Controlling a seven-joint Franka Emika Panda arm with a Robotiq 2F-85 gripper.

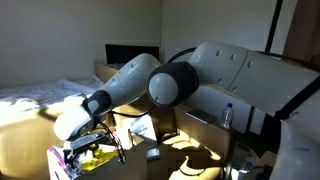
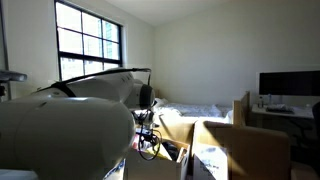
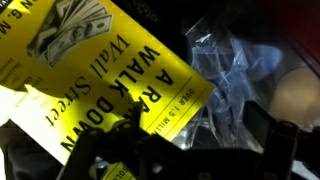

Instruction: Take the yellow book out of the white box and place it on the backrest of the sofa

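Next, my gripper rises clear and turns so that it straddles the book's long edges (image 3: pixel 166 48), because one finger hangs over the yellow book's cover (image 3: pixel 118 98) and the other is by the plastic bag.
The yellow book (image 3: pixel 95 75) fills the left of the wrist view, cover up, with dark print and a picture of banknotes. It lies among clutter inside the white box, whose walls I cannot make out here. My gripper (image 3: pixel 180 150) hangs just over the book's lower edge. Its dark fingers are spread wide, the left one over the cover and the right one beside a clear plastic bag (image 3: pixel 225 85). In an exterior view the gripper (image 1: pixel 88 143) reaches down over a yellow patch, the book (image 1: pixel 97 156). The tan sofa panels (image 2: pixel 240 150) stand beside the box (image 2: pixel 180 152).
A white-sheeted bed (image 1: pixel 40 95) lies behind the arm. A clear plastic bag with a pink seal sits near the gripper. A pale round object (image 3: pixel 300 95) lies at the right of the wrist view. A desk with a monitor (image 2: pixel 288 85) stands at the far side.
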